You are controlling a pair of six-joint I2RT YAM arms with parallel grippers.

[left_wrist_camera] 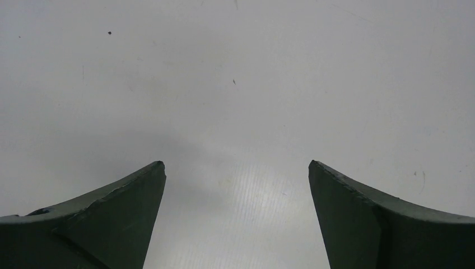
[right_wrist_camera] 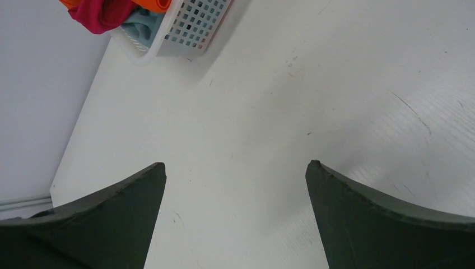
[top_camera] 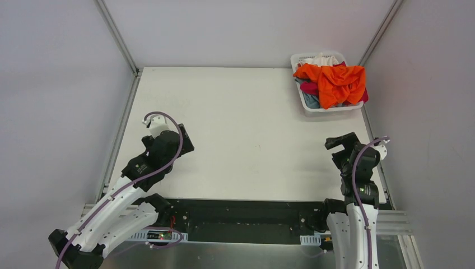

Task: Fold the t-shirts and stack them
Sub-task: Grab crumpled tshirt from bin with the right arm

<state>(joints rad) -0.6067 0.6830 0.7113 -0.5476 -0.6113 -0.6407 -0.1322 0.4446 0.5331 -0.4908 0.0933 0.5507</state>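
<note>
My open right gripper should now move toward the white basket point(top_camera: 315, 110) until its fingers close on the orange cloth, because the orange t-shirt point(top_camera: 335, 83) lies uncovered on top of the heap.
A bright orange t-shirt point(top_camera: 335, 82) lies crumpled on top of a heap in the white slotted basket point(top_camera: 326, 110) at the table's far right. Crimson-magenta point(top_camera: 308, 87), grey-blue point(top_camera: 312, 101) and cream point(top_camera: 322, 60) shirts show under it. In the right wrist view the basket corner point(right_wrist_camera: 196, 25) holds magenta point(right_wrist_camera: 101, 14) and grey-blue cloth point(right_wrist_camera: 141, 25). My left gripper point(top_camera: 186, 140) is open and empty over the bare table at the left. My right gripper point(top_camera: 340, 142) is open and empty, near the right edge, short of the basket.
The white table point(top_camera: 246, 129) runs between grey walls with metal posts at the back corners. The table's right edge point(top_camera: 374, 151) lies close to my right arm. A black rail with the arm bases crosses the near edge.
</note>
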